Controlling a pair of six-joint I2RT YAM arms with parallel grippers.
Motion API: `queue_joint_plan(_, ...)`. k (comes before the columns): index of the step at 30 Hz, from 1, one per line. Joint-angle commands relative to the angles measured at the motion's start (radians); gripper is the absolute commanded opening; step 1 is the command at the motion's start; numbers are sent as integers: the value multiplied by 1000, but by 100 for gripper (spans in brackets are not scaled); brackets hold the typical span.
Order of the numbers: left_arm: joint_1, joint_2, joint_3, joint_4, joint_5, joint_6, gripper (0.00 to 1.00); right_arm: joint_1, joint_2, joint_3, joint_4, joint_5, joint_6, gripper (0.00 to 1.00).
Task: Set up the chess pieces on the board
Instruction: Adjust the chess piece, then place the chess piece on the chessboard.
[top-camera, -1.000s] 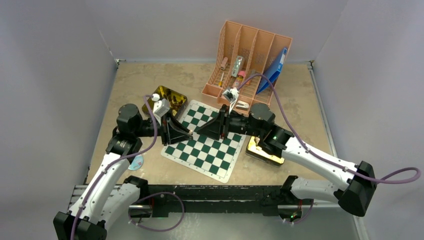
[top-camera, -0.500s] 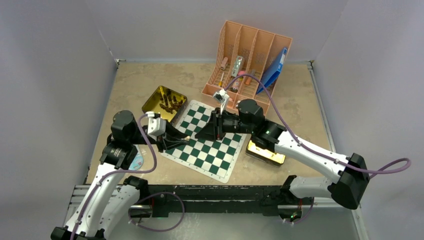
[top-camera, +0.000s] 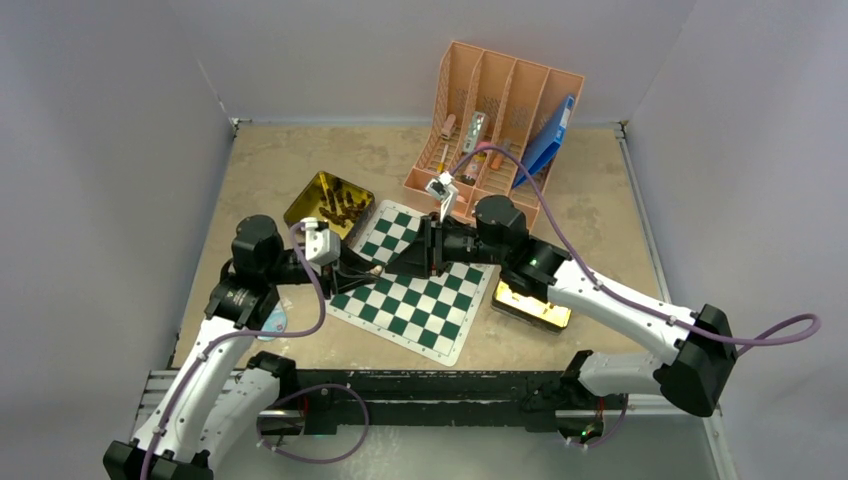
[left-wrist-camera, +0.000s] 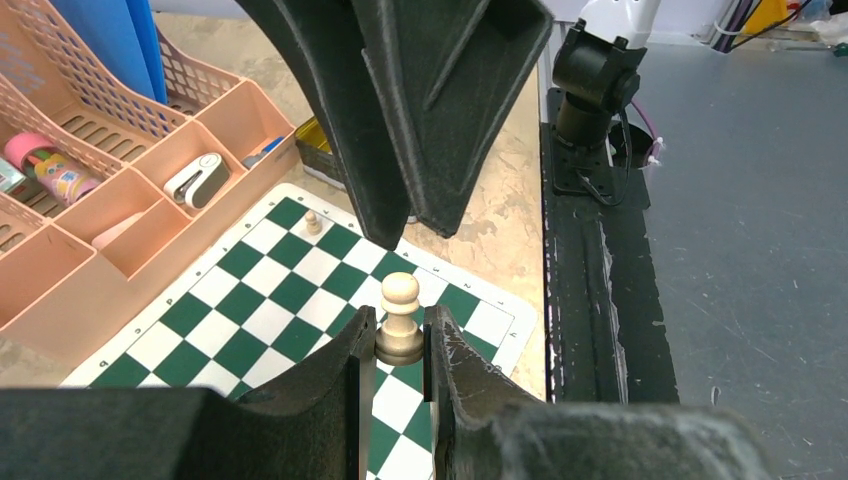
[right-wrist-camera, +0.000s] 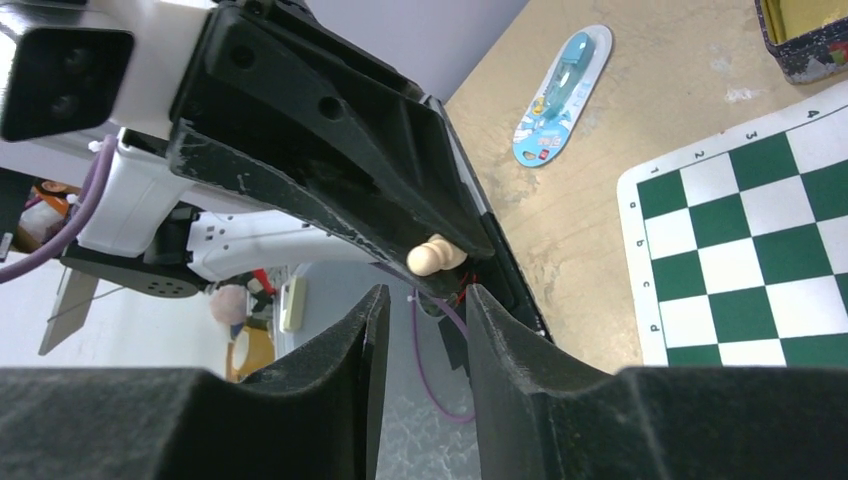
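The robot's left gripper is clamping the pawn's base (left-wrist-camera: 399, 348), which has to meet the board. The robot's right gripper should take the pawn's head (left-wrist-camera: 400, 288) before it places the pawn.
My left gripper (left-wrist-camera: 398, 345) is shut on the base of a pale tan pawn (left-wrist-camera: 400, 318) and holds it above the green and white board (left-wrist-camera: 250, 330). In the top view this gripper (top-camera: 371, 271) hangs over the board's (top-camera: 415, 310) left edge. My right gripper (top-camera: 393, 268) points at it tip to tip, open and empty. In the right wrist view the pawn (right-wrist-camera: 436, 255) shows just beyond my right gripper (right-wrist-camera: 425, 305). Another pale pawn (left-wrist-camera: 313, 222) stands on the board near the organizer side.
A gold tin (top-camera: 330, 200) with dark pieces sits at the board's far left. A second gold tin (top-camera: 530, 305) lies under the right arm. A pink desk organizer (top-camera: 495, 130) with a blue folder (top-camera: 550, 135) stands behind. A blue toy (top-camera: 272, 325) lies near left.
The two grippers were touching over the board. The left one pulled away leftward with the pawn, then edged back toward the right one. The right gripper shifted slightly left.
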Motion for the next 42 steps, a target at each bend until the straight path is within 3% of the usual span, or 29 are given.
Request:
queue_joint_plan(1, 0, 15, 5, 25, -7, 26, 0, 12, 4, 62, 29, 15, 25, 38)
queue_joint_plan(20, 0, 31, -10, 32, -10, 24, 0, 68, 121, 173, -120, 106, -56, 27)
queue_joint_plan(26, 0, 35, -10, 22, -34, 23, 0, 69, 126, 175, -143, 121, -85, 3)
queue_joint_plan(33, 0, 14, -4, -10, -97, -52, 58, 70, 55, 143, -258, 312, -150, 4)
queue_joint_plan(37, 0, -35, -25, -15, -145, -107, 64, 66, 25, 118, -348, 509, -188, 6)
queue_joint_plan(41, 0, -99, -44, -11, -272, -254, 69, 39, 39, 107, -429, 622, -219, 7)
queue_joint_plan(42, 0, -111, -46, -12, -308, -286, 76, 25, 44, 102, -437, 637, -224, 7)
